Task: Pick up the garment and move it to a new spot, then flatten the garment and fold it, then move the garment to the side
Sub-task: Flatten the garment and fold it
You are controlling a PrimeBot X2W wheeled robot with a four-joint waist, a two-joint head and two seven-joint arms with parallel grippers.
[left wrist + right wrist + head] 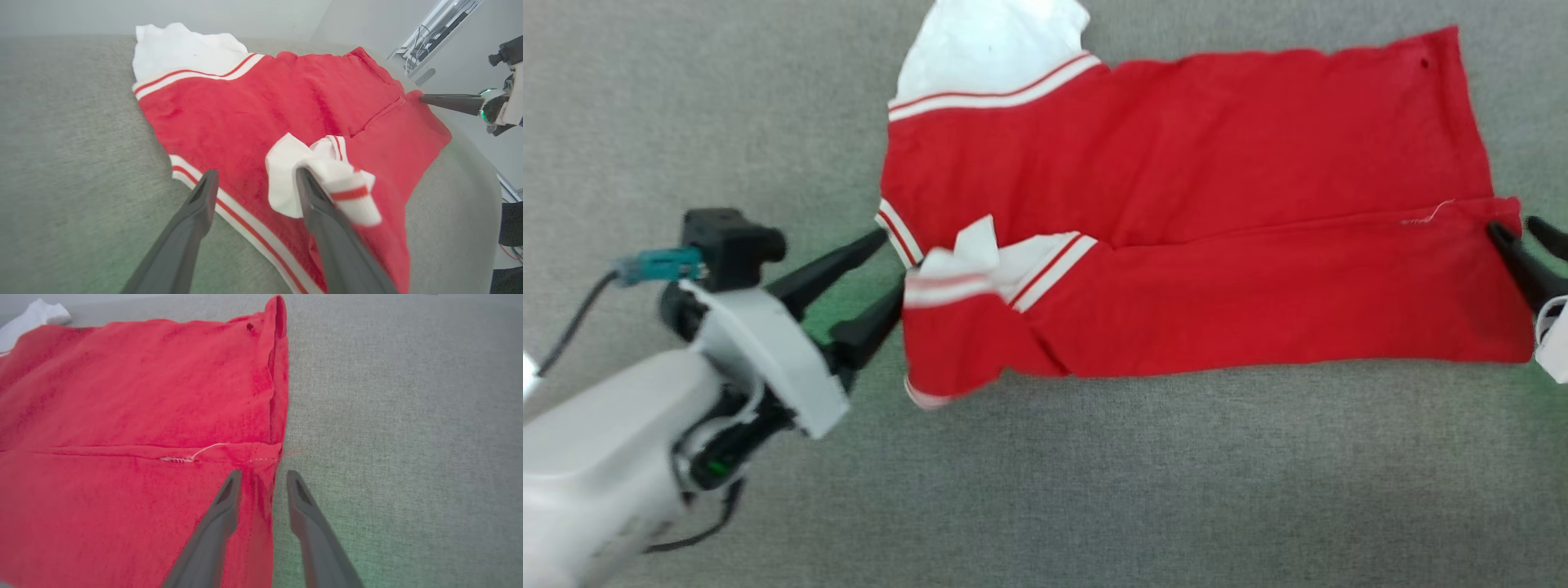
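Observation:
The garment's far edge should turn over too when I fold the far white sleeve [993, 44] inward, because striped trim [995, 97] joins the sleeve to the garment's body.
The garment [1217, 155], a red T-shirt with white sleeves and striped trim, lies across the grey surface with its near side folded in to the middle. One white sleeve [988, 41] sticks out at the far left, and the other sleeve [327, 175] is bunched on top by the collar. My left gripper [892, 263] is open at the collar end; one finger [318, 212] touches the bunched sleeve and the other rests beside the striped trim. My right gripper [263, 473] is open at the hem end, and the folded hem edge of the garment [143, 396] lies between its fingers.
The grey fabric surface [1094, 490] stretches wide on the near side and to the left of the shirt. In the left wrist view its edge [486, 179] drops off behind the hem, with cables and room fittings [433, 36] beyond.

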